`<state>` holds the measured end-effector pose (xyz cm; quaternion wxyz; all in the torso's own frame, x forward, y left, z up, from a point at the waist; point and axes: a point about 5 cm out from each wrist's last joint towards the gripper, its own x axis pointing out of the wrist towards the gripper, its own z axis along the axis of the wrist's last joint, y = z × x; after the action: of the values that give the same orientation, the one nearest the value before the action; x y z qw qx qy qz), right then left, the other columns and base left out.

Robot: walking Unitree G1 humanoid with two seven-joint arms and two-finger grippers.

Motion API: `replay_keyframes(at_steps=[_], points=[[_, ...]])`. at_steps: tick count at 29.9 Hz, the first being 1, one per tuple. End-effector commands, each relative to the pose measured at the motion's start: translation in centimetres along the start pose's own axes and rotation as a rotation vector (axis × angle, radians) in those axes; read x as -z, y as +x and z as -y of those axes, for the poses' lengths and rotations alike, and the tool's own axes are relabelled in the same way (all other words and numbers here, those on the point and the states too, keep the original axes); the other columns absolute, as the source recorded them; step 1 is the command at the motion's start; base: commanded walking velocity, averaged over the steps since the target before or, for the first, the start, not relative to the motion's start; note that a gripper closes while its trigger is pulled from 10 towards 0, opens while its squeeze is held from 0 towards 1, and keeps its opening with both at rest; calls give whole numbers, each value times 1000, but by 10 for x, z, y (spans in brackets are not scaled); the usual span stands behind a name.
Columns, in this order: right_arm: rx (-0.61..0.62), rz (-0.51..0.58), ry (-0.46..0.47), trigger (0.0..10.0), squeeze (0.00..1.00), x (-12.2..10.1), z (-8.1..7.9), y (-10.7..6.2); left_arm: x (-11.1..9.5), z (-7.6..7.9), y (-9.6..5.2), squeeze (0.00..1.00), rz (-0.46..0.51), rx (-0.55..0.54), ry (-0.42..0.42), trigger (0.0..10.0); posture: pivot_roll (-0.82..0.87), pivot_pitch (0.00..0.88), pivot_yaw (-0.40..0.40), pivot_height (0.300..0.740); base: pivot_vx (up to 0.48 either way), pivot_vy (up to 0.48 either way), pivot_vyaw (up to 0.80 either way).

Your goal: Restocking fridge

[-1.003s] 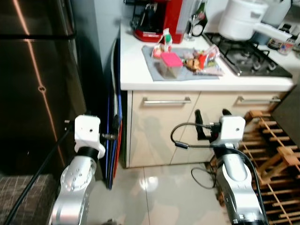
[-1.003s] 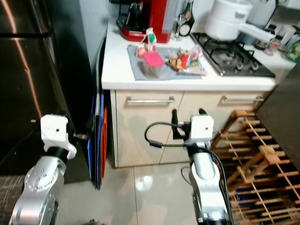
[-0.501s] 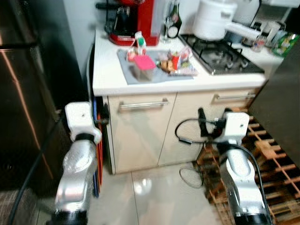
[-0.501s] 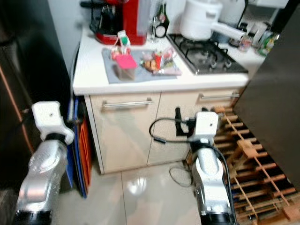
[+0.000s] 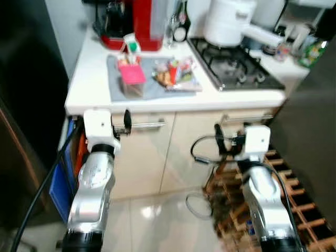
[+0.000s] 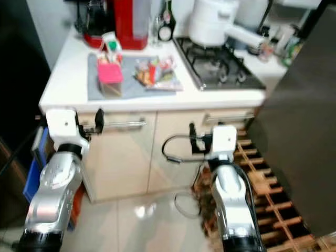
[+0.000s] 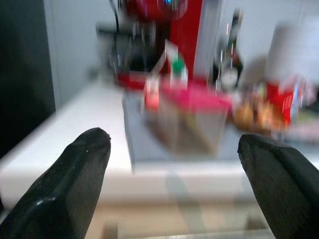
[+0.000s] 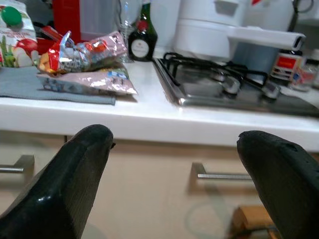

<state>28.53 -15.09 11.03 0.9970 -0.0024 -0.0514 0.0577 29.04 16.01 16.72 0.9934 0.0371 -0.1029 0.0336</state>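
The pink-lidded container will keep something leaning steadily inside as I lift and carry it, because a slanted yellow piece shows through the container's clear side.
On the white counter lies a grey mat with a pink-lidded clear container, a carton with a green cap and shiny snack bags. The dark fridge front is at the far left. My left gripper is open and empty, held just below the counter edge and facing the pink-lidded container. My right gripper is open too, in front of the cabinet drawers, with the snack bags and the stove beyond it.
A red coffee machine, a bottle and a white pot stand at the back of the counter. Blue and orange boards lean beside the cabinet. A wooden rack and a tall dark panel stand on the right.
The whole view has swung right: the fridge front has slid off to the left and the counter now sits in the middle. Both grippers remain open and empty, the left one nearer the counter edge.
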Motion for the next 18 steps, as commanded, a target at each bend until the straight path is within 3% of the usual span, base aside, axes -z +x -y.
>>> replay_keyframes(at_steps=[1,4,6,8,12,14,18], points=[[-21,16,10,10000,0,-3,-6,1,-5,-7,0,0,31,-40,21,10000,8,0,-76,740,334,-341,0],[-30,29,3,10000,0,-6,-8,2,-22,-11,2,0,111,-86,31,10000,6,0,-77,740,458,0,0],[-45,41,-8,10000,0,-8,-10,1,-46,-12,4,0,223,-99,51,10000,9,0,-80,740,0,0,0],[-50,43,-8,10000,0,-8,-11,0,-55,-10,6,0,257,-86,56,10000,9,0,-80,740,0,0,0],[-61,40,-1,10000,0,-7,-16,-1,-44,0,20,0,154,-25,70,10000,15,0,-79,740,0,0,0],[-69,46,5,10000,0,-7,-21,0,-28,-4,29,0,60,-44,31,10000,7,0,-72,740,0,0,0],[-79,48,12,10000,0,-8,-24,0,-20,-17,37,0,9,-93,50,10000,13,0,-76,740,0,0,0]])
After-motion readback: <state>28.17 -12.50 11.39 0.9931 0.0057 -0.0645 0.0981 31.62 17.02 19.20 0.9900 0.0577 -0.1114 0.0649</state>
